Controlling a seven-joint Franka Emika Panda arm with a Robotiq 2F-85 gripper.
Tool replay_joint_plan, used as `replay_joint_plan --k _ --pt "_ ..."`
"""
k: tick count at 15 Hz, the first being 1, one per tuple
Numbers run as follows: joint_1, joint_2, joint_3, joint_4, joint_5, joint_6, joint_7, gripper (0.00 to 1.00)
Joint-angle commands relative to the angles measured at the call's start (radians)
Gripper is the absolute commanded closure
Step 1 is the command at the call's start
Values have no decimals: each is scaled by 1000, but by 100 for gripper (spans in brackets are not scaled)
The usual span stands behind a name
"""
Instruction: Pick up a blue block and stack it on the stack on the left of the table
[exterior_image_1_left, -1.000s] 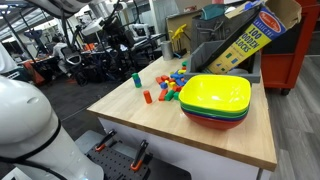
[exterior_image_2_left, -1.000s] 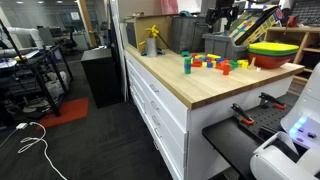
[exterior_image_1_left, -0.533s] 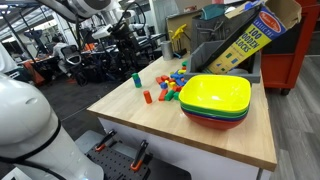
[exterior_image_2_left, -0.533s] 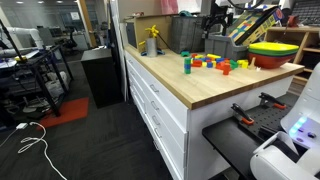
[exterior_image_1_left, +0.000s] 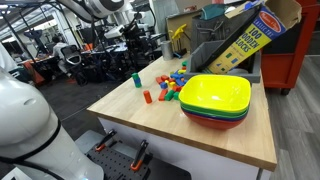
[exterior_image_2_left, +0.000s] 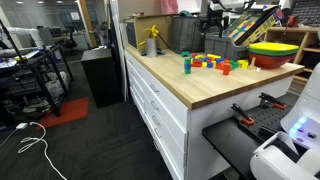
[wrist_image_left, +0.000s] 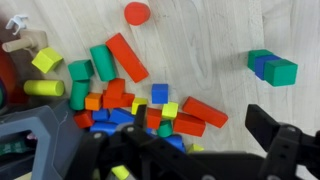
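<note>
Both sides of the small blue block (wrist_image_left: 160, 93) are free and square to my fingers, so my gripper should go over and down next and close on that block.
The table (exterior_image_1_left: 140, 125) has a light wood top. A pile of coloured blocks (exterior_image_1_left: 172, 85) lies near its far edge and holds several blue blocks; several blue blocks show in the wrist view. The stack (exterior_image_1_left: 136, 79) is a narrow green column with a blue block in the middle that stands apart from the pile. It also shows in an exterior view (exterior_image_2_left: 186, 63) and in the wrist view (wrist_image_left: 272, 67), where it looks green with a blue part. My gripper (wrist_image_left: 165, 150) is open and empty. It hangs high above the pile in both exterior views (exterior_image_1_left: 132, 35) (exterior_image_2_left: 212, 22).
Stacked yellow, green and red bowls (exterior_image_1_left: 215, 100) stand on the table next to the pile. A red-orange block (exterior_image_1_left: 146, 97) stands alone nearer the front. A red round piece (wrist_image_left: 137, 12) lies apart. A block box (exterior_image_1_left: 245, 40) leans behind.
My arm has swung in over the far side of the table, towards the block pile. The blocks, stack and bowls have not moved.
</note>
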Motion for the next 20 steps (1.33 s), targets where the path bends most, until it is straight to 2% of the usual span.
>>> replay_joint_plan --k 1,6,11,20 --pt "15 2 -15 6 -4 -2 2 0" --pt "-9 82 -19 36 -32 1 93 0" --pt "-7 198 -58 75 -62 -3 153 0" --pt "15 401 -113 225 -7 -21 9 0"
